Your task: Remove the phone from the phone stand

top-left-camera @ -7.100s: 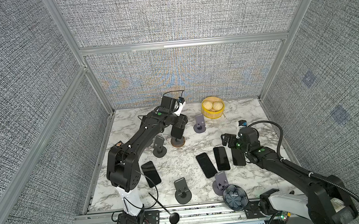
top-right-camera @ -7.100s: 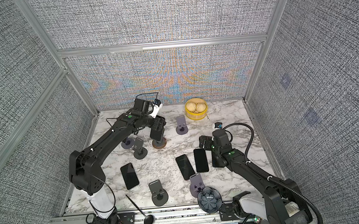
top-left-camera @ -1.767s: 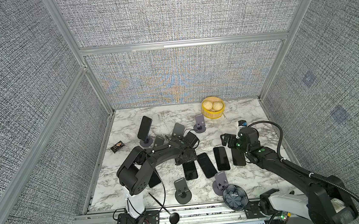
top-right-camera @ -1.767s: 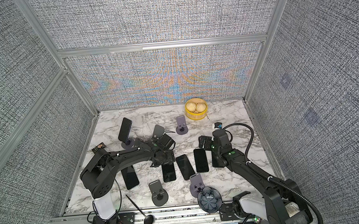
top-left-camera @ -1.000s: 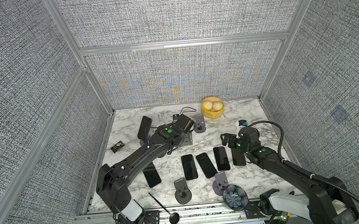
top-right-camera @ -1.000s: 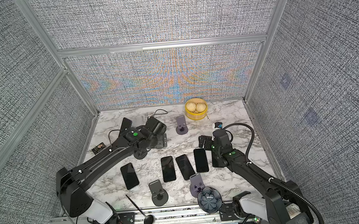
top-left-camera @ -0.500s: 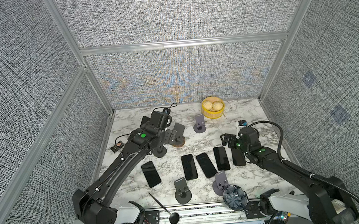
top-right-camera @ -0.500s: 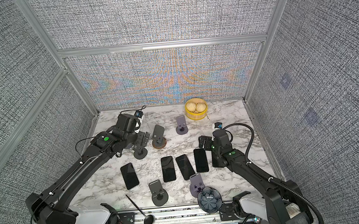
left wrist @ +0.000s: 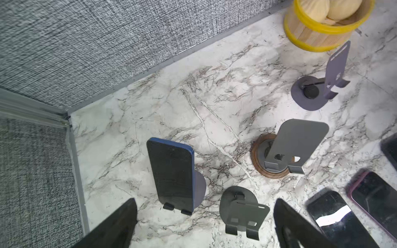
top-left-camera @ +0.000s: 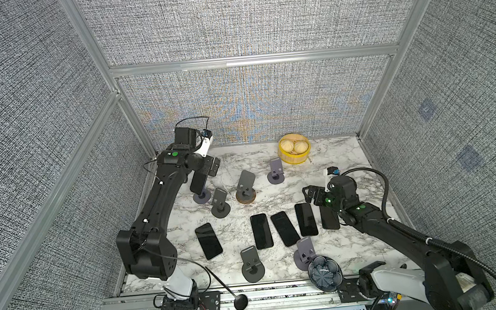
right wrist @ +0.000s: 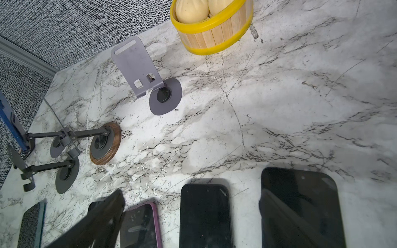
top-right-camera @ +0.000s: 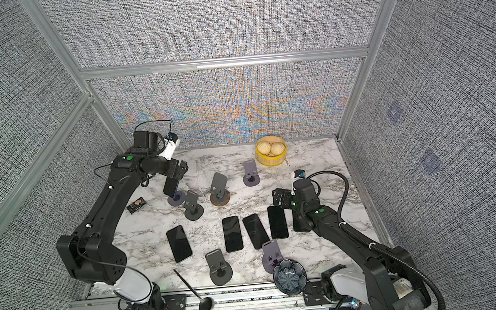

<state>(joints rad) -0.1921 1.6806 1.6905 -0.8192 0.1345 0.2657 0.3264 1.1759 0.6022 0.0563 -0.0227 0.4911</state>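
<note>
The blue phone's top edge (left wrist: pixel 170 143) stands free, in line with the left gripper's open fingers, so the left gripper should now go in until its fingers are on either side of the phone (left wrist: pixel 193 167).
A blue phone (top-left-camera: pixel 198 181) (top-right-camera: pixel 171 184) leans upright on a grey phone stand (top-left-camera: pixel 200 198) at the back left of the marble table (top-left-camera: pixel 338 154). The left wrist view shows the phone (left wrist: pixel 171 174) with its foot on the two lips of the phone stand (left wrist: pixel 200 186). My left gripper (top-left-camera: pixel 208 169) (top-right-camera: pixel 176 172) hangs just above the phone's top edge, open and empty, apart from it; its jaws (left wrist: pixel 204 206) stand wide on either side. My right gripper (top-left-camera: pixel 313 197) (right wrist: pixel 191 196) is open and empty, low over phones lying flat at the right.
Several dark phones (top-left-camera: pixel 261 231) lie flat in a row mid-table. Several empty stands are about, one with a wooden base (top-left-camera: pixel 245 189). A yellow-banded basket of buns (top-left-camera: pixel 294 151) stands at the back, a dark bowl (top-left-camera: pixel 324 273) and black spoon (top-left-camera: pixel 224 286) at the front, a small packet (top-right-camera: pixel 136 205) at the left.
My left arm swung from the flat phones mid-table to the back left, over the phone on the stand, and its jaws opened wide. The right arm stayed put.
</note>
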